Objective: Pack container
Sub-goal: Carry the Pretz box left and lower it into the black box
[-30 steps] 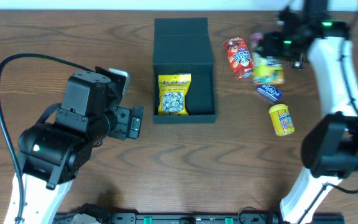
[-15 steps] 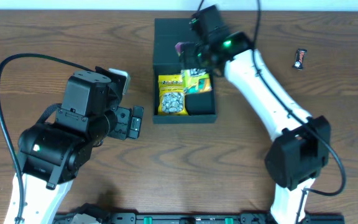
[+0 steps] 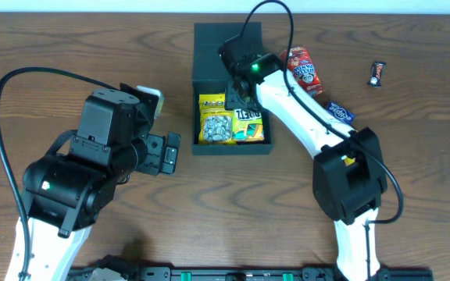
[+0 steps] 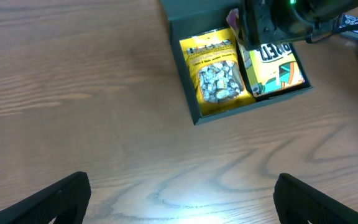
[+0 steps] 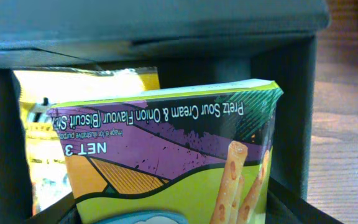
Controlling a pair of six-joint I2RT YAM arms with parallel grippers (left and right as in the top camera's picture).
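Observation:
The Pretz box is slanting with its top edge [image 5: 114, 104] above the yellow snack packet, so my right gripper should open, close and press the box [image 3: 248, 127] down until it is flat.
The black container [image 3: 198, 94] stands open at the table's middle back, its flap lid [image 3: 226, 37] folded away. A yellow snack packet [image 3: 216, 121] lies in its left half. My right gripper [image 3: 242, 87] reaches into the right half, shut on a green and purple Pretz box [image 3: 249, 125]. In the right wrist view the Pretz box [image 5: 166, 143] fills the space between my fingers, with the yellow packet [image 5: 36, 124] behind it and the container wall [image 5: 291, 112] at right. My left gripper [image 3: 170, 152] is open and empty over bare wood left of the container [image 4: 180, 81].
A red snack packet [image 3: 303, 69], a blue packet [image 3: 339, 112] and a small dark candy bar [image 3: 376, 72] lie right of the container. A yellow item [image 3: 348, 160] peeks out by the right arm's elbow. The left gripper's [image 4: 182, 208] fingers hang over bare wood.
My right gripper carried the Pretz box from the snacks at the right to the container and lowered it in beside the yellow packet. The left arm has not moved.

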